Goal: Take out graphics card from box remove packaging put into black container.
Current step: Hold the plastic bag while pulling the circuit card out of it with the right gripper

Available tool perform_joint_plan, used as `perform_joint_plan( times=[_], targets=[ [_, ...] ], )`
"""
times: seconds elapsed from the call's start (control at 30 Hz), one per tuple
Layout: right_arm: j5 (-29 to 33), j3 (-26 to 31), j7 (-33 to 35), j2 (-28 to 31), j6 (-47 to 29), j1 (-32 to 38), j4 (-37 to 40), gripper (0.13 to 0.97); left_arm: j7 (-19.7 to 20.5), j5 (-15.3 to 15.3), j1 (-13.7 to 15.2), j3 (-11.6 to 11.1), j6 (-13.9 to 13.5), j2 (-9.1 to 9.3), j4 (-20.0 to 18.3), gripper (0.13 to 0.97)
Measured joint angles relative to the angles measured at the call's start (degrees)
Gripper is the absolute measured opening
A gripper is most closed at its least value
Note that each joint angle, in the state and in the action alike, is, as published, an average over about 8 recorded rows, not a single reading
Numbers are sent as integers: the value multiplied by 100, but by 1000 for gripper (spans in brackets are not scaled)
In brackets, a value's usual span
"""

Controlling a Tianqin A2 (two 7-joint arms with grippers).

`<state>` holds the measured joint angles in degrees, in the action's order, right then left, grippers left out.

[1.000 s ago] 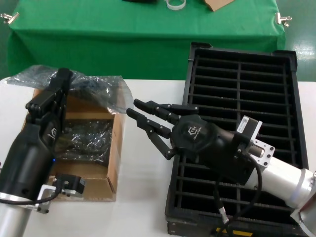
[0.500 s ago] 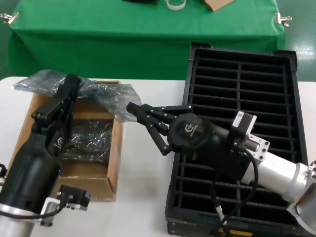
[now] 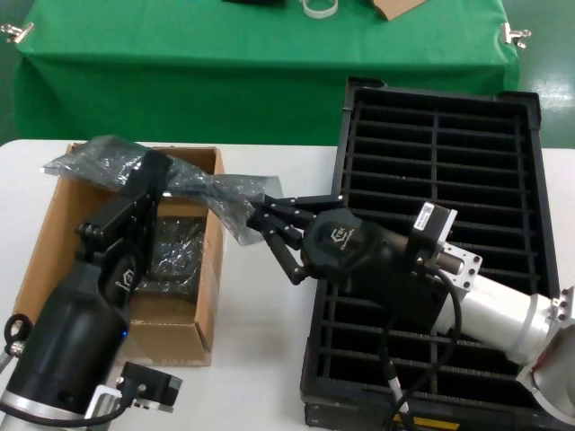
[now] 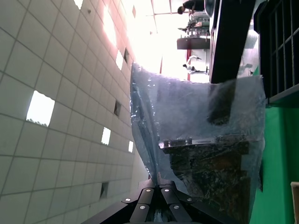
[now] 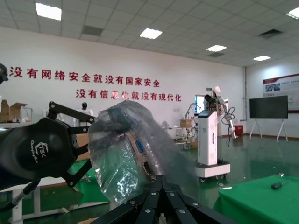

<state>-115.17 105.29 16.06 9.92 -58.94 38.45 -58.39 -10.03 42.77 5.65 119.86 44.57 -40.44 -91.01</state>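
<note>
My right gripper pinches plastic (image 5: 152,174) below the slanted silver bracket, so it should open, move in around the bracket (image 5: 139,153) and grip the graphics card itself.
The packaging (image 3: 193,184) is held in the air over the far right corner of the box (image 3: 208,278). The graphics card sits inside it; its dark board (image 4: 210,163) and silver bracket with a blue port (image 5: 139,147) show through the plastic. My left gripper (image 3: 154,172) is shut on the bag's left part, and its jaws (image 4: 161,186) pinch the bag edge. My right gripper (image 3: 255,215) is shut on the bag's right end (image 5: 126,154), just left of the black container (image 3: 530,215).
More bagged cards (image 3: 171,256) lie in the box. A green-draped table (image 3: 269,63) stands behind, with a white tape roll (image 3: 321,7) and a cardboard scrap (image 3: 395,7) on it. White tabletop (image 3: 260,359) shows between the box and the container.
My left gripper has carried the bag to the right and toward the front, out over the box's corner. My right gripper has moved left and closed on the bag's right end.
</note>
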Motion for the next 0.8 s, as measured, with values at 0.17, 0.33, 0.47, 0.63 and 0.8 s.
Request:
perform_joint_plan(
  times=[0.17,0.33,0.47,0.63,0.8],
  targets=[
    [87,43,-36,-26,73,-6,5,133,-19,-72,-25,44,42,29,-21,139],
    [169,86,-102,-38,161,-29,-28,133,-58,-110,-49,41,68,50,-51,139],
    [211,103,-138,-47,216,-43,-46,133,-84,-134,-50,32,86,62,-28,139],
    [232,108,-144,-66,237,-44,-38,137,-84,-168,-44,50,109,67,42,139],
    [244,116,-133,-82,225,-37,-24,160,-87,-208,-41,87,133,79,128,139]
  ],
)
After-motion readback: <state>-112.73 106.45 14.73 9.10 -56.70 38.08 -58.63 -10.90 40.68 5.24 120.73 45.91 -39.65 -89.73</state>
